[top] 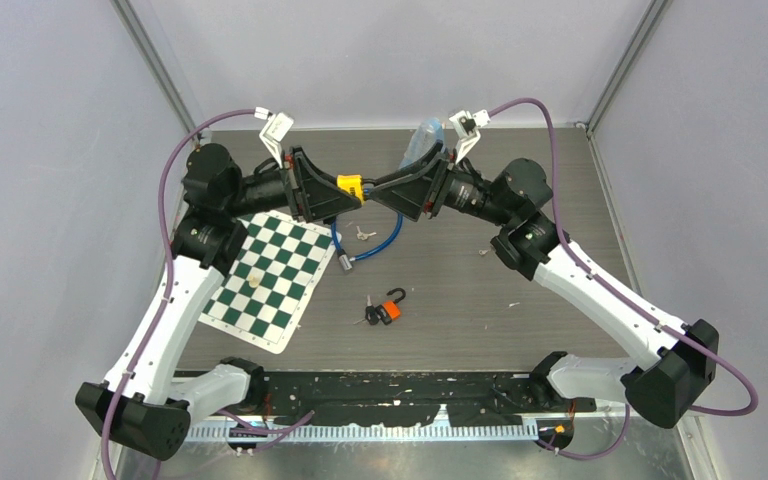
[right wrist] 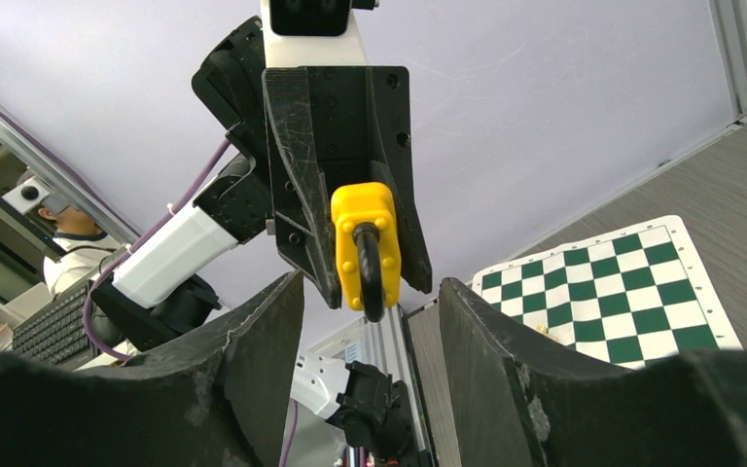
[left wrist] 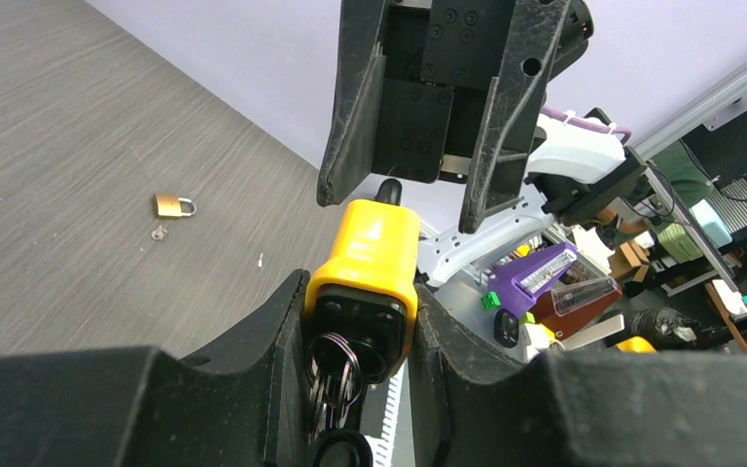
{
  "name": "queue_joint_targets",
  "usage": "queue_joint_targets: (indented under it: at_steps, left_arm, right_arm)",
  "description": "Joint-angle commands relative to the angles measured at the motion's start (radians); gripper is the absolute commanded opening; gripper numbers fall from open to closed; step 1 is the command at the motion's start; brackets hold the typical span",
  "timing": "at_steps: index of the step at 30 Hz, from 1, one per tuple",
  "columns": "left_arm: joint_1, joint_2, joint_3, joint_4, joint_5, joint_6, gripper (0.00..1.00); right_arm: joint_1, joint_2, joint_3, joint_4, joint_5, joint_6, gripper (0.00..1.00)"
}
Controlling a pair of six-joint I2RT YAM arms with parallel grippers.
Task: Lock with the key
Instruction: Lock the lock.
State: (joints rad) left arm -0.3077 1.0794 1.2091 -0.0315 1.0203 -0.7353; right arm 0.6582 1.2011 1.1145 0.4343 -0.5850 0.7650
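Observation:
My left gripper is holding the padlock with the keys (left wrist: 334,375) between its fingers. My right gripper should hold the shackle (right wrist: 371,275) so that my left gripper is free for the key.
A yellow padlock (top: 349,187) with a black shackle (right wrist: 371,274) is held in the air above the table's middle back. My left gripper (left wrist: 362,292) is shut on the padlock's body (left wrist: 368,258). A ring of dark keys (left wrist: 336,375) hangs from the lock's keyhole end, between my left fingers. My right gripper (right wrist: 370,287) faces it from the opposite side and is open. Its fingers stand either side of the shackle's tip without touching it. In the top view the two grippers meet nose to nose, the right one (top: 385,193) just right of the lock.
On the table below lie an orange padlock with keys (top: 391,308), a blue cable lock (top: 372,240), a small brass padlock (left wrist: 173,205) and a green-and-white chessboard mat (top: 270,280) with a small pale piece on it. A clear bottle (top: 422,140) stands at the back.

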Motion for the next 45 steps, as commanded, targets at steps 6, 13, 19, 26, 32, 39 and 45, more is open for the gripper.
queue_joint_targets:
  at_steps: [6,13,19,26,32,39,45]
  left_arm:
    - [0.005,-0.033,0.006,0.122,0.005,-0.045,0.00]
    - [0.004,-0.016,0.004,0.130,0.011,-0.055,0.00]
    - [0.003,-0.004,0.003,0.135,0.022,-0.059,0.00]
    - [0.001,-0.008,-0.029,0.196,0.019,-0.103,0.00]
    - [0.002,-0.016,-0.017,0.222,0.012,-0.111,0.33]
    - [0.006,-0.015,-0.010,0.257,0.029,-0.121,0.66]
    - [0.031,-0.014,-0.011,0.296,0.058,-0.142,0.63]
  right_arm:
    - [-0.007,0.012,0.044,0.051,-0.051,0.010,0.58]
    - [0.001,0.054,0.096,0.009,-0.081,-0.009,0.53]
    - [0.007,0.087,0.127,-0.009,-0.080,-0.012,0.40]
    - [0.008,0.080,0.161,-0.038,-0.065,-0.064,0.13]
    - [0.007,0.059,0.185,-0.066,-0.070,-0.094,0.05]
    - [0.006,0.004,0.218,-0.161,0.009,-0.194,0.05]
    - [0.004,-0.042,0.225,-0.196,0.038,-0.260,0.05]
